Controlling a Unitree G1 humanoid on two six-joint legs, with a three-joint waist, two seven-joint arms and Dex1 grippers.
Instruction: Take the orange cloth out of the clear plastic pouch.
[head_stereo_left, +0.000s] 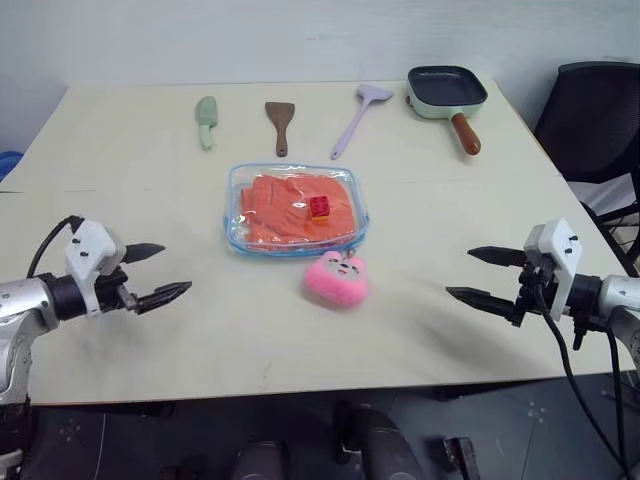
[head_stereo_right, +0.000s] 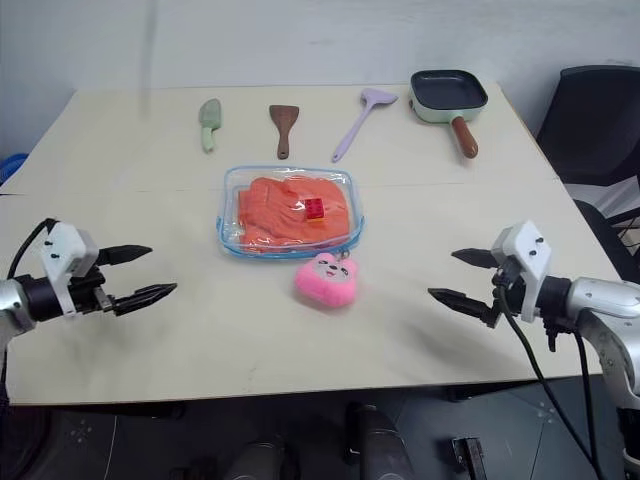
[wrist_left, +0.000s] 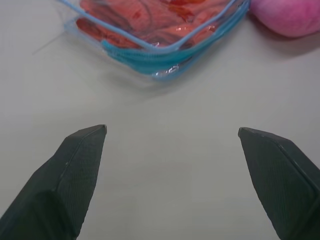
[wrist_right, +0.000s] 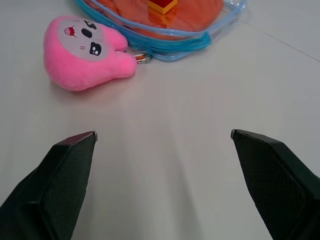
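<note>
My left gripper keeps going over the pouch and closes on the block's sides, as the red toy block is sitting free on top of the pouch.
The clear plastic pouch (head_stereo_left: 296, 210) with light blue edging lies flat in the middle of the table. Inside it sits the folded orange cloth (head_stereo_left: 290, 208), and a small red toy block (head_stereo_left: 319, 207) rests on top. A pink plush toy (head_stereo_left: 337, 278) lies against the pouch's near edge. My left gripper (head_stereo_left: 160, 272) hovers open over the table to the left of the pouch, apart from it. My right gripper (head_stereo_left: 482, 275) hovers open to the right of the plush, with nothing between its fingers. The left wrist view shows the pouch's corner (wrist_left: 160, 55) ahead of the open fingers.
Along the far side lie a green knife (head_stereo_left: 206, 121), a brown spatula (head_stereo_left: 280, 122), a lilac spatula (head_stereo_left: 358, 115) and a small pan (head_stereo_left: 448, 95) with a brown handle. A dark chair (head_stereo_left: 595, 120) stands off the table's right edge.
</note>
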